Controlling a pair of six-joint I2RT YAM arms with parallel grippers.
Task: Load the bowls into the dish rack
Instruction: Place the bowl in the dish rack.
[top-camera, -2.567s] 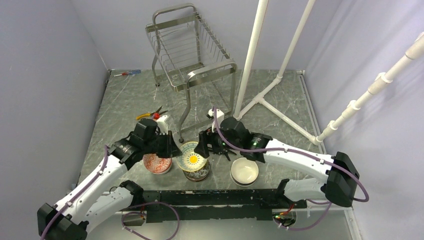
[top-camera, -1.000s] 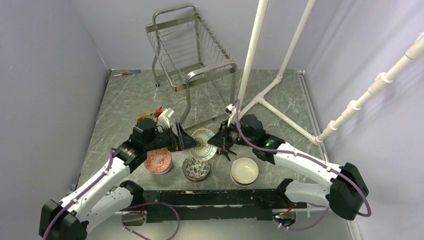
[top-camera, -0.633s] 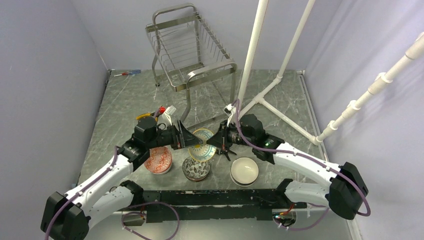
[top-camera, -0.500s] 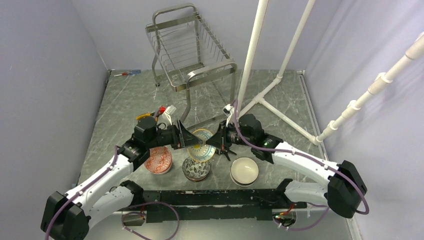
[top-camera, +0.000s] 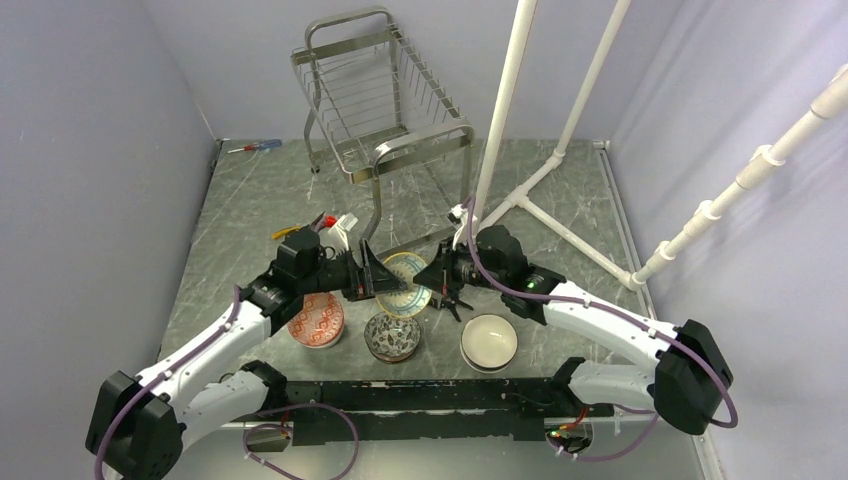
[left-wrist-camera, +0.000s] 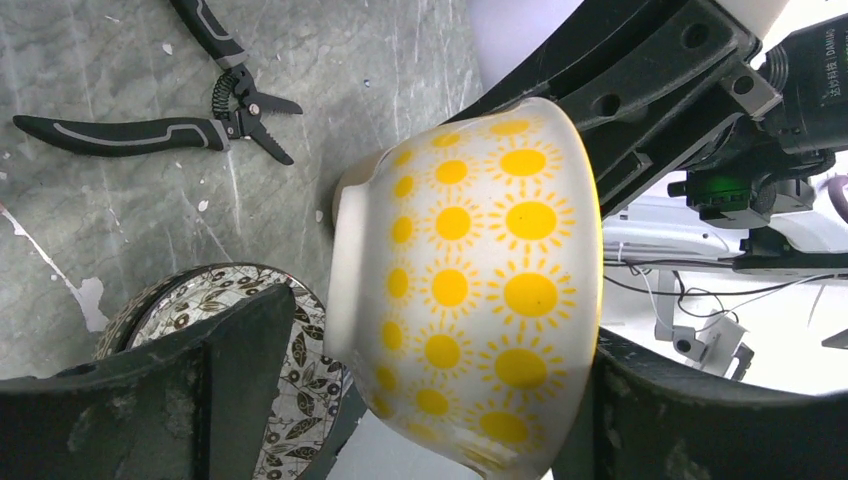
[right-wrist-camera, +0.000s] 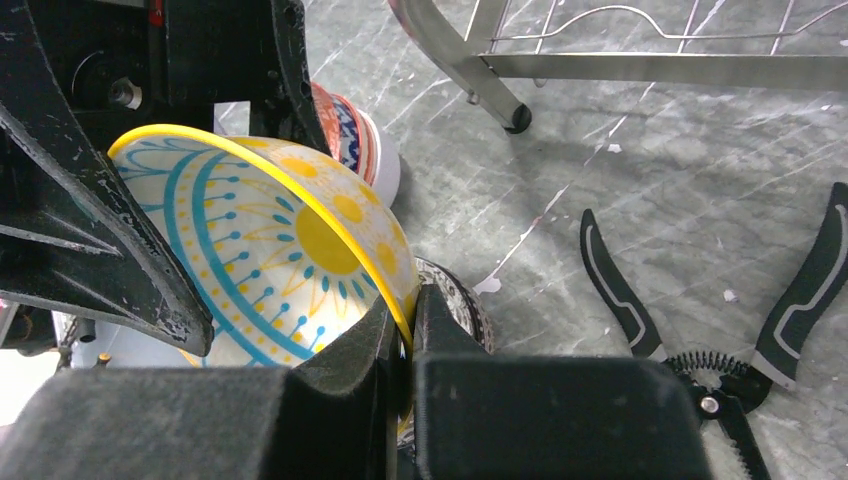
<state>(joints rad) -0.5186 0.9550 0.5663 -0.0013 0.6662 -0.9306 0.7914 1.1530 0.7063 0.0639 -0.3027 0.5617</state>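
Observation:
I should let go of the sun bowl's rim with my right gripper once my left gripper closes on the bowl (top-camera: 398, 298), because the rack's open end is on my left gripper's side.
A teal-and-yellow sun bowl (top-camera: 405, 283) hangs tilted on its side above the table, between the two arms. My right gripper (top-camera: 437, 278) is shut on its yellow rim (right-wrist-camera: 400, 300). The left gripper (top-camera: 385, 283) stands open around the bowl (left-wrist-camera: 480, 290): one finger (left-wrist-camera: 230, 370) is clear of the base, the other (left-wrist-camera: 650, 420) lies by the rim. Below sit a red-patterned bowl (top-camera: 315, 320), a dark floral bowl (top-camera: 392, 336) and a white bowl (top-camera: 489, 341). The steel dish rack (top-camera: 380, 100) stands at the far side and holds nothing.
Black pliers (right-wrist-camera: 700, 330) lie on the table beside the right gripper. Yellow-handled pliers (top-camera: 290, 232) and a screwdriver (top-camera: 255, 147) lie at the left. White pipes (top-camera: 510, 110) rise right of the rack, and one rack leg (right-wrist-camera: 470, 70) stands close ahead.
The sun bowl has come up off the floral bowl in the right gripper. The left gripper has opened its jaws and moved in around it.

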